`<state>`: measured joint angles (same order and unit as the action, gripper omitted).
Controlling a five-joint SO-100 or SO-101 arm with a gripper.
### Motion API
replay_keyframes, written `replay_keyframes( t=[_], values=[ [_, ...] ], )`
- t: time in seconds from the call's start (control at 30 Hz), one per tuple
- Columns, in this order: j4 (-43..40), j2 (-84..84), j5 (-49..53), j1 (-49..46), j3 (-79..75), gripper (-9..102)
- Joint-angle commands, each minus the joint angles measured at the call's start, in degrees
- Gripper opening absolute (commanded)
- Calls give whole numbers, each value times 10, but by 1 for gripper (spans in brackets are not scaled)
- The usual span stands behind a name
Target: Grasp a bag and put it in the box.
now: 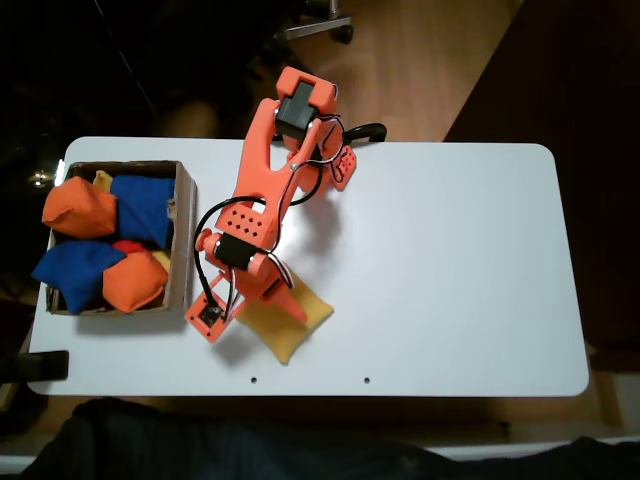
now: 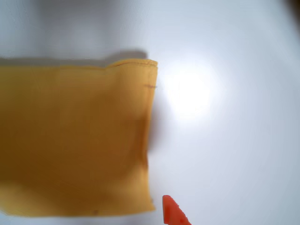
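Note:
Orange and blue bean bags [image 1: 100, 256] are piled up to the box's rim, so the yellow bag [image 1: 287, 335] will sit on top when I lower it in.
The yellow bag [image 1: 290, 325] lies flat on the white table, near its front edge in the fixed view. The orange arm reaches down over it, and my gripper [image 1: 268, 312] hangs just above the bag's left part, jaws apart with nothing held. In the wrist view the bag [image 2: 75, 140] fills the left half, and one orange fingertip [image 2: 172, 213] pokes in at the bottom, just right of the bag's edge. The brown cardboard box [image 1: 182, 240] stands at the table's left end, left of the gripper, holding orange and blue bean bags.
Inside the box lie orange bean bags [image 1: 80, 212] and blue bean bags [image 1: 75, 268], filling most of it. The white table [image 1: 450, 260] stretches bare to the right of the arm. The arm's base [image 1: 300, 110] sits at the far edge.

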<state>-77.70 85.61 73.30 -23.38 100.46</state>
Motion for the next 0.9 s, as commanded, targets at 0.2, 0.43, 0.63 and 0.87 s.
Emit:
replay_keyframes(
  t=[0.2, 0.43, 0.63, 0.87],
  values=[
    [30, -25, 40, -7, -33, 89],
    [31, -49, 34, 0, -48, 89],
    [30, -56, 42, 11, -53, 89],
    [24, -58, 47, 33, -62, 89]
  ],
)
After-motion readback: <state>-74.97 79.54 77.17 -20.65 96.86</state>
